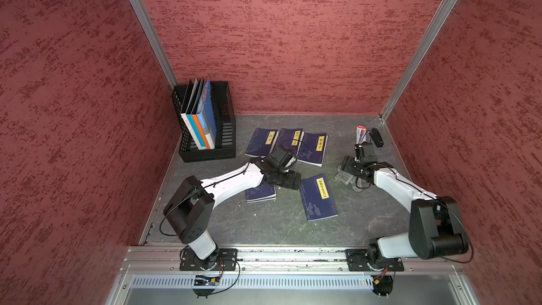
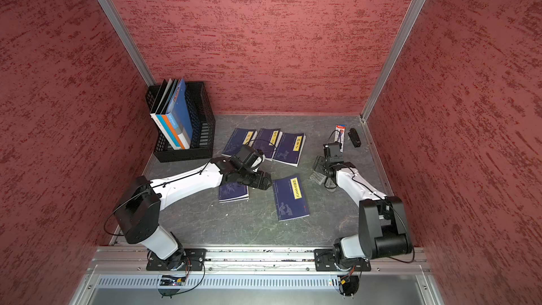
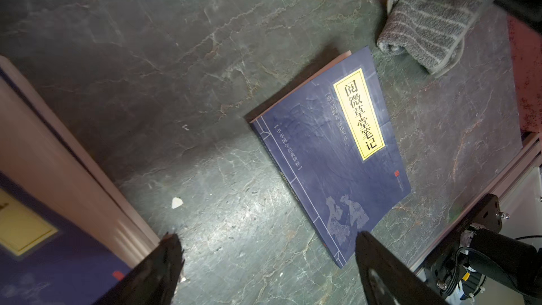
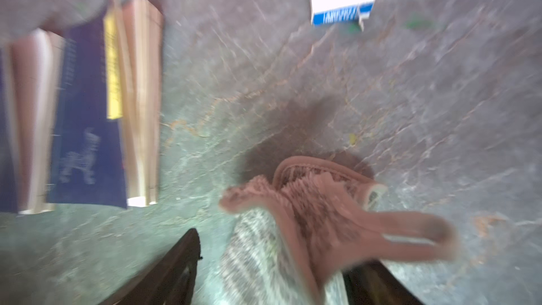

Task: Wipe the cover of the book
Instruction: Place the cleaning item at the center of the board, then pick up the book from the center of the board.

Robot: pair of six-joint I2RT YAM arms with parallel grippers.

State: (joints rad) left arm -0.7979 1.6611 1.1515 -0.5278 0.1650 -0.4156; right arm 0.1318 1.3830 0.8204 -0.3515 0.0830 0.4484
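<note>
The dark blue book's spine (image 1: 304, 200) is free and points toward my open left gripper, so I keep going in until the fingers close on that spine edge (image 1: 303, 196).
A dark blue book (image 1: 318, 198) (image 2: 290, 198) with a yellow title label lies flat mid-table; in the left wrist view its cover (image 3: 331, 154) shows faint smears. My left gripper (image 1: 293, 180) (image 3: 267, 237) hovers open just left of it, empty, with one fingertip (image 3: 369, 247) over the book's near corner. A grey striped cloth (image 1: 346, 178) (image 3: 425, 24) lies bunched on the table to the book's right. My right gripper (image 1: 347, 165) (image 4: 272, 256) stands over it, jaws apart. The cloth (image 4: 308, 215) lies loose between them and drapes over one finger.
Three more blue books (image 1: 290, 142) lie fanned at the back, and another (image 1: 261, 195) lies under my left arm. A black mesh file holder (image 1: 225, 130) with folders stands back left. A white box (image 1: 360, 132) and a black stapler (image 1: 377, 137) sit back right.
</note>
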